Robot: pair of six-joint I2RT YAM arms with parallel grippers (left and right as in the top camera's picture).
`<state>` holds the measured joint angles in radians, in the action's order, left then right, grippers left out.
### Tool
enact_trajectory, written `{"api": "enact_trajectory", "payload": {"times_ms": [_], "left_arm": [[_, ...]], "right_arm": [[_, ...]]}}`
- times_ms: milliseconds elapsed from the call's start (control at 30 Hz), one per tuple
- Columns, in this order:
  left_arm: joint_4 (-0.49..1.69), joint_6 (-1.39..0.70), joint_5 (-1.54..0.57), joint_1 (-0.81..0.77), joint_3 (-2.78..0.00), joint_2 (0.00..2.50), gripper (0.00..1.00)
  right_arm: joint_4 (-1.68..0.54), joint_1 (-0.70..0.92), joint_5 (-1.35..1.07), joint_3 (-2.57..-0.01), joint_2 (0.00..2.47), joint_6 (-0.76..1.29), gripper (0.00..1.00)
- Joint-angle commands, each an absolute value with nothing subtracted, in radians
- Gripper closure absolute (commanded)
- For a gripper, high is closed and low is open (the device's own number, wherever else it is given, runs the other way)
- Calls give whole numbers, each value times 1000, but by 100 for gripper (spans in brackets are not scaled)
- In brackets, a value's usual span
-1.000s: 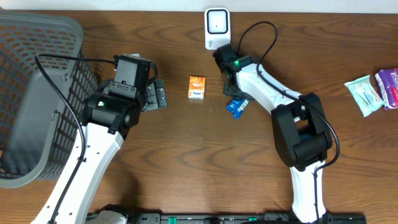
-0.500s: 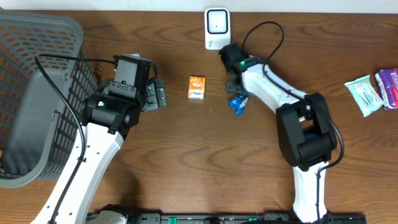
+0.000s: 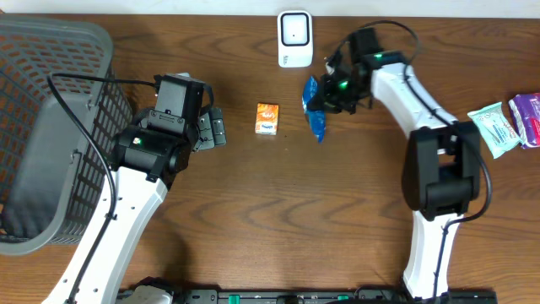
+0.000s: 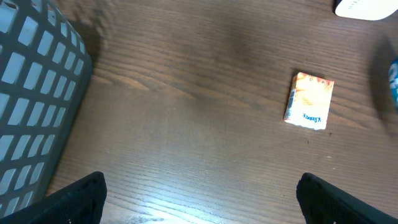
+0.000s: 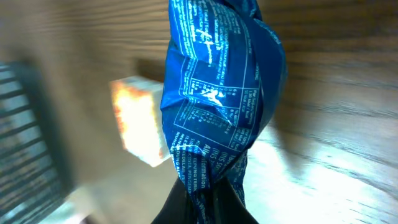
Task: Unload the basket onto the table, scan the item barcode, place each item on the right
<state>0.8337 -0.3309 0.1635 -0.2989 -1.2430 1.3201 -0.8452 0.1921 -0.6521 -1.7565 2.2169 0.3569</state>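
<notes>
Next, my right gripper puts the packet down logo side up on the wood and takes the packet's edge before I scan it, because the blue packet's fine print faces my right gripper's wrist.
A blue printed packet hangs above the table in front of the white scanner, with my right gripper shut on its end. In the right wrist view the packet fills the middle, pinched between the dark fingers of that gripper, and its printed side faces the camera. No barcode is readable. A small orange box lies on the table left of the packet. My left gripper stands open over bare wood, left of the orange box.
A large grey mesh basket takes up the table's left end, close to my left arm. A green-white packet and a purple one lie at the far right edge. The scanner's corner shows in the left wrist view.
My right gripper closed on the blue packet, lifted it from the table and carried it up and forward towards the scanner. The left arm has not moved.
</notes>
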Motion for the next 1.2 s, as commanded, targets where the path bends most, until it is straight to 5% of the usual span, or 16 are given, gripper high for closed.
{"api": "enact_trajectory", "payload": {"times_ms": [0, 333, 400, 700, 1000, 1167], "left_arm": [[837, -311, 169, -297, -1248, 1322, 2], [837, -311, 169, -297, -1248, 1322, 2], [837, -311, 169, -297, -1248, 1322, 2], [837, -311, 169, -297, -1248, 1322, 2], [837, -311, 169, -297, -1248, 1322, 2], [837, -311, 169, -297, -1248, 1322, 2]], "right_arm": [[-820, 128, -1021, -1709, 2221, 215, 99], [-480, 15, -1135, -1361, 2224, 363, 97], [-468, -26, -1090, -1341, 2224, 365, 83], [-606, -179, -926, -1396, 2150, 346, 51], [-731, -101, -678, -1422, 1933, 249, 49], [-742, 11, -537, -1420, 1906, 231, 33]]}}
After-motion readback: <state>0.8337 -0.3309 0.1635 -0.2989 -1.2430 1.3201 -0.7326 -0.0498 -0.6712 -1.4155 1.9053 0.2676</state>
